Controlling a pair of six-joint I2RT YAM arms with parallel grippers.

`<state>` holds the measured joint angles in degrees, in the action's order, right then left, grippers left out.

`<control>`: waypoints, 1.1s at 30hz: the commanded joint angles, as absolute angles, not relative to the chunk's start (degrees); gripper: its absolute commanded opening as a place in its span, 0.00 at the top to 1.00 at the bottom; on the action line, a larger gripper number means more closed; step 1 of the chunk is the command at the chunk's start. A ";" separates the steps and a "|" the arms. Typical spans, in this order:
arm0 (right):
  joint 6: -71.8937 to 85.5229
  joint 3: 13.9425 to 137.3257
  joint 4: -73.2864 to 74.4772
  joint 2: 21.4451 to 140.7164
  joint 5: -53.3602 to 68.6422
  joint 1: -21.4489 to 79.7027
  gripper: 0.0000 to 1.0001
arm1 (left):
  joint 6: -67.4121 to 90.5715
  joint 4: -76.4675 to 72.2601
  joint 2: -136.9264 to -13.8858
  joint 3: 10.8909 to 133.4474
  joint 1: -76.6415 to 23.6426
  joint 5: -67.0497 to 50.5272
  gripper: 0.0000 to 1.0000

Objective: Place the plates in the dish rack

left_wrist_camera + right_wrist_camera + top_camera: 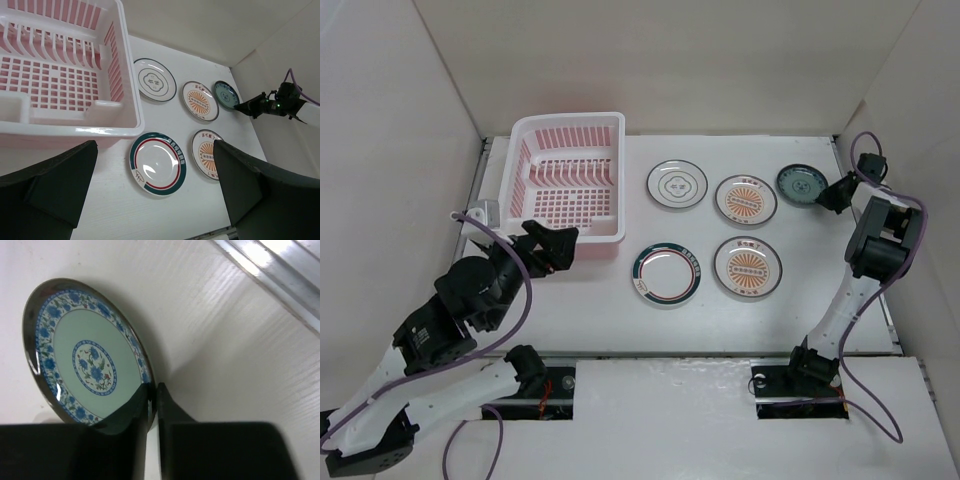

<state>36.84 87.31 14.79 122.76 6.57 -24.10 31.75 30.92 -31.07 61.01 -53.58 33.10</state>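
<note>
My right gripper is holding the small plate by one rim (823, 188), and the plate's opposite rim (780, 183) is free. My left gripper should keep moving closer until its fingers are on both sides of that rim.
The pink dish rack (570, 122) stands at the back left with nothing in it. To its right, several plates lie flat: one with dark rings (677, 184), two with orange sunbursts (746, 199) (748, 266), and a green-rimmed one (668, 273). The small dark green plate (800, 184) lies at the far right. My right gripper (154, 390) is shut on its near rim, one finger over the blue-flowered inside (85, 355) and one outside. My left gripper (155, 150) hangs wide open by the rack's front right corner, to the left of the green-rimmed plate (158, 163), holding nothing.
White walls enclose the table on the left, back and right. A metal strip (280, 275) runs along the table's right edge close to the small plate. The rack's front wall (100, 131) is just ahead of my left fingers.
</note>
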 commanded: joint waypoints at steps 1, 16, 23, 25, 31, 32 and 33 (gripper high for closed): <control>35.42 89.65 16.44 124.27 6.24 -24.52 0.93 | 31.20 31.02 -29.88 63.81 -53.88 34.54 0.00; 41.30 89.74 10.30 121.03 10.53 -24.52 1.00 | 31.20 32.08 -32.07 64.33 -53.88 35.07 0.00; 44.64 92.02 6.42 116.11 15.91 -24.52 1.00 | 31.73 29.10 -34.36 63.64 -53.88 32.52 0.00; 45.26 91.33 4.58 113.30 16.70 -24.52 1.00 | 31.73 27.95 -35.07 63.02 -53.88 32.00 0.00; 45.79 86.49 -1.04 105.31 18.71 -24.52 1.00 | 31.73 23.65 -39.46 61.97 -53.88 30.86 0.00; 45.79 85.88 -2.01 104.51 22.03 -23.83 1.00 | 31.73 21.47 -39.98 61.44 -53.88 30.85 0.00; 45.79 85.17 -2.98 103.81 23.71 -23.82 1.00 | 31.73 20.23 -41.21 61.44 -53.88 30.85 0.00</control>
